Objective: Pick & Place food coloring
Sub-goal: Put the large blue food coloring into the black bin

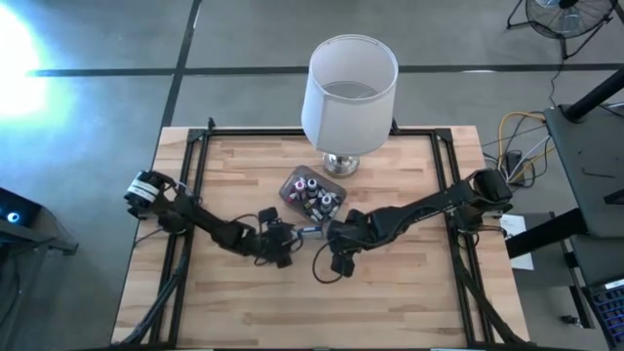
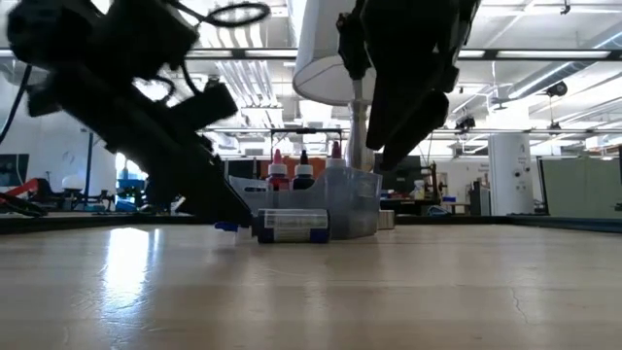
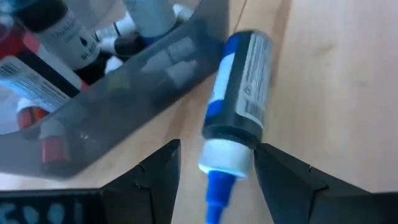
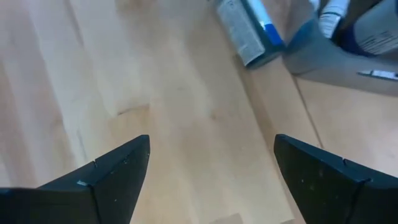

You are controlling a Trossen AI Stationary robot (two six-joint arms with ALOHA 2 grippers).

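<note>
The bottle has its cap (image 3: 217, 190) toward my left gripper and lies close beside the tub, so next I take hold of the white neck (image 3: 226, 157), lift the bottle clear and turn it.
A food coloring bottle (image 3: 239, 93) with a dark blue body, white neck and blue cap lies on its side on the table, next to the greyish tub (image 3: 124, 93). My left gripper (image 3: 216, 149) is open, low over the table, one finger on either side of the bottle's cap end (image 3: 217, 186) with gaps showing. The tub (image 1: 312, 192) holds several more small bottles (image 2: 292, 173) standing upright. My right gripper (image 4: 211, 146) is open and raised over bare wood just near of the lying bottle (image 4: 245, 28); nothing is between its fingers.
A white-shaded lamp (image 1: 349, 93) on a chrome base stands right behind the tub at the table's far middle. Black rails (image 1: 195, 156) run along the left, right and far sides. Bare wood (image 1: 312, 312) lies toward the near edge.
</note>
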